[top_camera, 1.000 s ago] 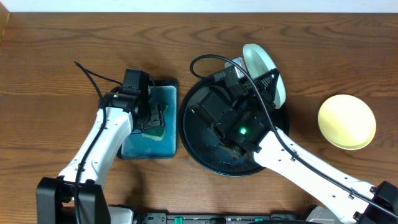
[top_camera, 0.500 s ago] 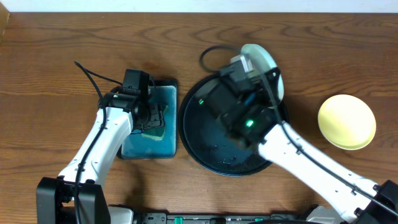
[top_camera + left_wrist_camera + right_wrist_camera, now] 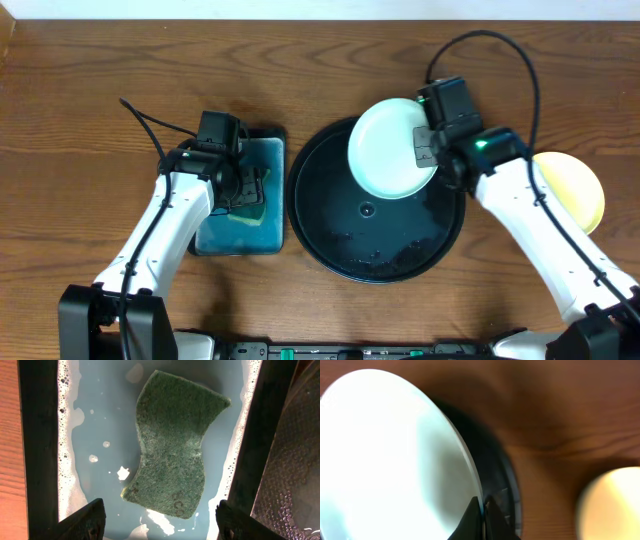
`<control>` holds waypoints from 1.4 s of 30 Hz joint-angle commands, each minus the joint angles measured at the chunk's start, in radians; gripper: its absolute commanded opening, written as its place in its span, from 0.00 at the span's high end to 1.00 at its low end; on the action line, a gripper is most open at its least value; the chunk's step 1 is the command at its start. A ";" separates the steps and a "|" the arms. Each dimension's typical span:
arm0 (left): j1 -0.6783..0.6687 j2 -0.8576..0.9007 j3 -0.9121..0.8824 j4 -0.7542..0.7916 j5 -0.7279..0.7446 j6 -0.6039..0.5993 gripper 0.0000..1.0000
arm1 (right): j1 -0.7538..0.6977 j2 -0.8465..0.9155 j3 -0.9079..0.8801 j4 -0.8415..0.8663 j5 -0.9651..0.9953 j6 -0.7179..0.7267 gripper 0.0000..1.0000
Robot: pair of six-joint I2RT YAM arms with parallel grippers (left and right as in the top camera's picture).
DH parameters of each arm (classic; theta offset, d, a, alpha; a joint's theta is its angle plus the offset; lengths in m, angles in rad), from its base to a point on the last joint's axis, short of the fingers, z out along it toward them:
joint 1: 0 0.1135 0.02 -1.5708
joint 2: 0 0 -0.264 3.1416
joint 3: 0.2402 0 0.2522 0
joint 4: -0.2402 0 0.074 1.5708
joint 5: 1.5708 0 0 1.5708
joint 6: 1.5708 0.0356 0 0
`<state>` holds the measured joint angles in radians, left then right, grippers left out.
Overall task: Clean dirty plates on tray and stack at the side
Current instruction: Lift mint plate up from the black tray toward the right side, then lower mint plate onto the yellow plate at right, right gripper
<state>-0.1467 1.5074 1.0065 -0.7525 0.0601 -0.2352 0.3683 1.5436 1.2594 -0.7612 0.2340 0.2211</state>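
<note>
My right gripper should keep going to the pale yellow plate [image 3: 574,190] and let go of the pale mint plate [image 3: 388,150] on top of it, as it has the mint plate pinched by its rim and the pale yellow plate's top is clear.
A pale mint plate [image 3: 390,148] is held above the upper right part of the round black tray [image 3: 340,245]. My right gripper [image 3: 428,148] is shut on the plate's right rim; in the right wrist view the fingers [image 3: 482,510] pinch the plate's edge [image 3: 395,455]. A pale yellow plate [image 3: 580,190] lies on the table right of the tray, partly hidden by my right arm. My left gripper [image 3: 240,190] is open over the black basin [image 3: 205,240], just above a green sponge [image 3: 172,455] lying in soapy water. The second mint plate is not in view.
The rectangular basin [image 3: 37,445] of blue-green water stands just left of the tray, nearly touching it. Water drops lie on the tray floor. Cables run from both arms across the wooden table [image 3: 100,80].
My right arm has swung right and up from over the tray, carrying the mint plate, which now faces the camera over the tray's upper right. The left arm has not moved.
</note>
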 commanded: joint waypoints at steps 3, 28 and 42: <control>0.002 0.004 -0.008 -0.003 -0.013 0.002 0.28 | -0.121 -0.013 -0.014 -0.010 -0.278 0.066 0.99; 0.002 0.004 -0.008 -0.003 -0.013 0.002 0.28 | -0.970 -0.013 -0.308 0.070 -0.382 0.343 0.99; 0.002 0.004 -0.008 -0.002 -0.013 0.002 0.28 | -1.114 -0.012 -0.326 0.085 -0.362 0.340 0.98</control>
<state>-0.1467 1.5074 1.0065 -0.7525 0.0601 -0.2352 -0.7326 1.5433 0.9382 -0.6785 -0.1303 0.5449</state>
